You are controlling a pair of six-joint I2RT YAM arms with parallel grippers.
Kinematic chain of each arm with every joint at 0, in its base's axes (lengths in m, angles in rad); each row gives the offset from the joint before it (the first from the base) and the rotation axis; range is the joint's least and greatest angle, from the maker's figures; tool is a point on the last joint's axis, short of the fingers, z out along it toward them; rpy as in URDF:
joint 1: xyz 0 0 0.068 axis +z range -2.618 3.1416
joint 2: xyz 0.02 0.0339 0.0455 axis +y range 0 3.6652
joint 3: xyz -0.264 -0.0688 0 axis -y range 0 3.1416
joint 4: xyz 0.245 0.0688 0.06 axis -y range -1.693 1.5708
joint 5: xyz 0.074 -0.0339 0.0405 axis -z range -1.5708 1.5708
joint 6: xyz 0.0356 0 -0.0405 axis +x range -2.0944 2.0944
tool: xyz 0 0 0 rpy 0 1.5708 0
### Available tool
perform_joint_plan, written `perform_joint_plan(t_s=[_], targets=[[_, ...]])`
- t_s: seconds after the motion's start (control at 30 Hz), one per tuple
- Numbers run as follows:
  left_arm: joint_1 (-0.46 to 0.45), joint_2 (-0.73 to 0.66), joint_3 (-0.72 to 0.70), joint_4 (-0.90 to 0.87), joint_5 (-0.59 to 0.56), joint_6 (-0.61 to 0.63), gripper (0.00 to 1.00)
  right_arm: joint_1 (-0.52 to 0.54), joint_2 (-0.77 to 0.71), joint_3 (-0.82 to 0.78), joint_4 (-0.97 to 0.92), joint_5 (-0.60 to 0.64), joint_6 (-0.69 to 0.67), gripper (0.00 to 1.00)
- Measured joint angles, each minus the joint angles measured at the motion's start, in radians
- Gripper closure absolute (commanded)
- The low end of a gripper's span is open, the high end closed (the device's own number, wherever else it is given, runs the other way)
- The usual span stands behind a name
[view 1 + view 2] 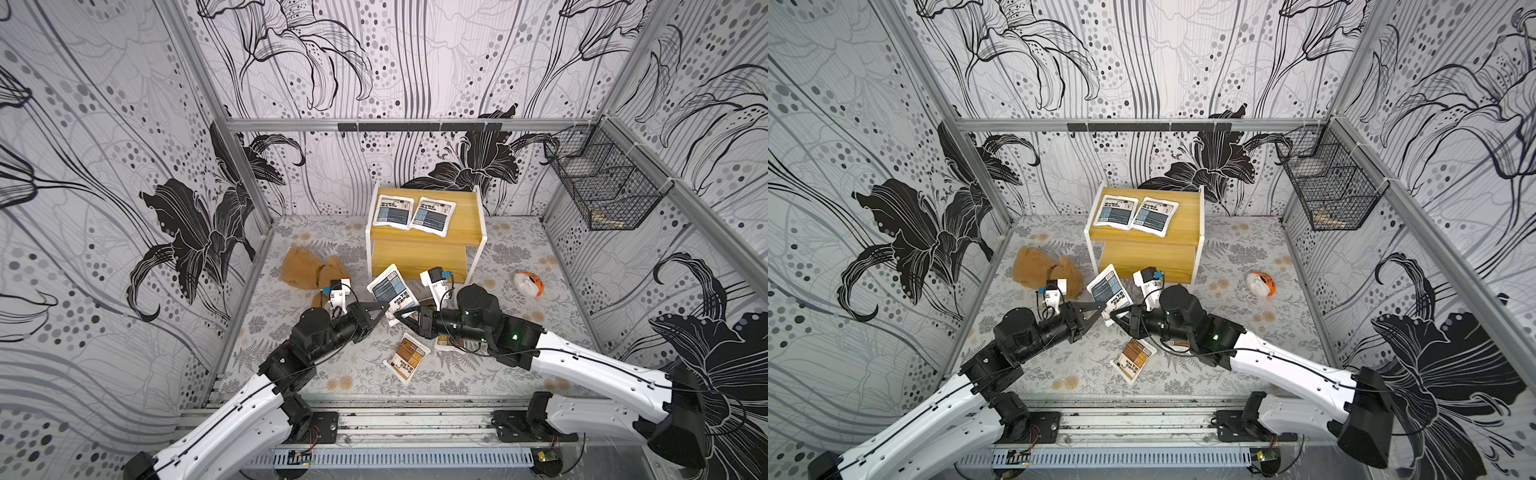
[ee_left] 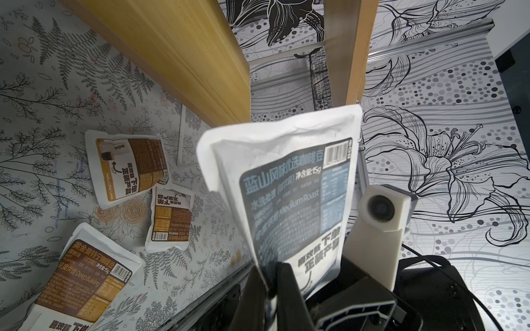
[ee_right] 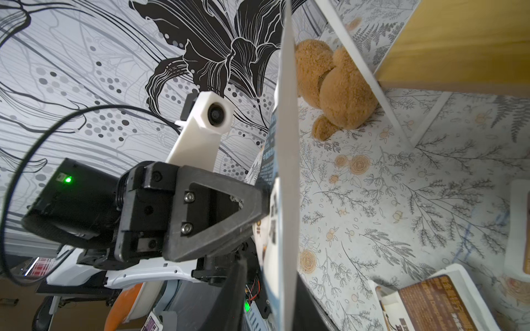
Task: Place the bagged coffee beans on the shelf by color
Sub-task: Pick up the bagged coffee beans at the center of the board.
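The blue-label pouch's white band points away from the shelf, so my right gripper should turn the pouch while my left gripper takes the pouch's opposite edge.
A blue-label pouch hangs upright in the air in front of the shelf. My left gripper is shut on its lower edge. My right gripper comes from the opposite side, a finger on each face of the same pouch. Two blue-label pouches lie on the shelf's top board. A brown-label pouch lies on the floor below the grippers, a second half under my right arm. The left wrist view shows three brown-label pouches.
A brown teddy bear lies left of the shelf, close behind my left wrist. A white-and-orange toy sits on the floor to the right. A black wire basket hangs on the right wall. The shelf's lower board is bare.
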Motion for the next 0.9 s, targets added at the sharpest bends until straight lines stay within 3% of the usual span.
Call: perform_joint_plan(t_s=[0.17,0.3,0.33,0.47,0.57,0.73,0.9], targets=[[-0.002,-0.003,0.004,0.000,-0.001,0.002,0.93,0.002,0.000,0.021,-0.032,0.021,-0.007,0.97],[-0.002,-0.005,0.017,0.000,-0.001,0.006,0.88,0.004,0.000,0.037,-0.041,0.032,-0.010,1.00],[-0.002,-0.005,0.019,0.000,-0.001,0.008,0.83,0.004,0.000,0.040,-0.042,0.033,-0.010,1.00],[-0.002,-0.005,0.042,-0.032,-0.004,0.034,0.46,0.004,-0.003,0.051,-0.073,0.060,-0.014,1.00],[-0.002,-0.005,0.095,-0.116,-0.020,0.089,0.31,0.004,-0.013,0.098,-0.181,0.106,-0.038,1.00],[-0.002,0.009,0.250,-0.293,-0.055,0.264,0.29,0.003,-0.024,0.270,-0.465,0.181,-0.127,1.00],[-0.002,0.116,0.443,-0.460,-0.042,0.533,0.30,0.003,0.011,0.455,-0.740,0.185,-0.260,1.00]])
